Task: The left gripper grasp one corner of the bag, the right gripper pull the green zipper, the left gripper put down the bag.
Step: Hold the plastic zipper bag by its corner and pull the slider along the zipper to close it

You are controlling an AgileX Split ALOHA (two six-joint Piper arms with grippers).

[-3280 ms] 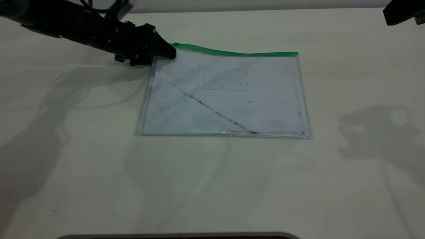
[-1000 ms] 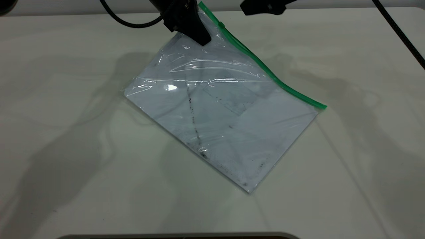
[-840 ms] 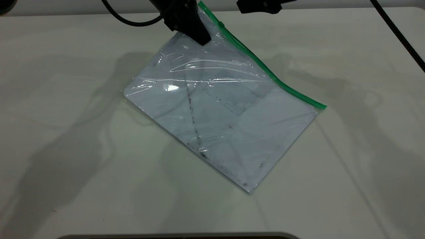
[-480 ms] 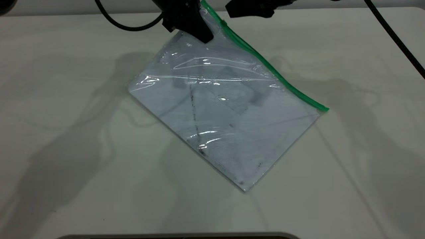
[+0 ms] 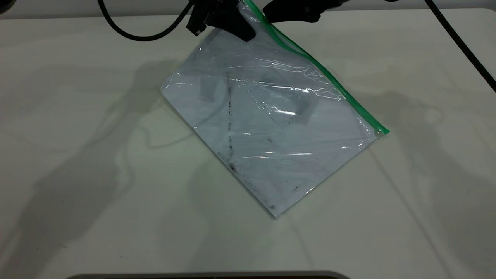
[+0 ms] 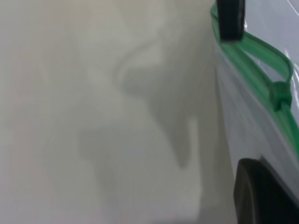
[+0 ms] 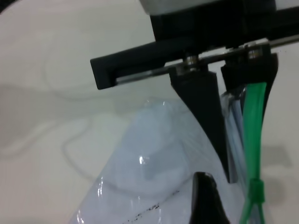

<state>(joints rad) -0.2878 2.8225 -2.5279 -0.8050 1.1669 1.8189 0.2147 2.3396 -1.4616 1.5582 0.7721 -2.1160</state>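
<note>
I expect the green zipper to close behind the slider tab when I pull the slider tab, because the green zipper's pieces part below it.
The bag hangs tilted from its top corner, and its lowest corner touches the table. My left gripper is at the top centre, shut on the green-tipped corner. The right wrist view shows the left gripper clamping the bag beside the green strip. The green zipper runs down the bag's right edge. Its slider tab sits close below the held corner and also shows in the left wrist view. My right gripper hovers open at the zipper's top end, with one finger over the plastic beside the tab.
The white table lies under the bag. Thick black cables hang at the top left and far right. A grey edge shows at the front of the table.
The left gripper has lifted the bag by its corner off the table and swung it diagonal, lately a little higher and rightward. The right gripper has come in from the right to the zipper's top end.
</note>
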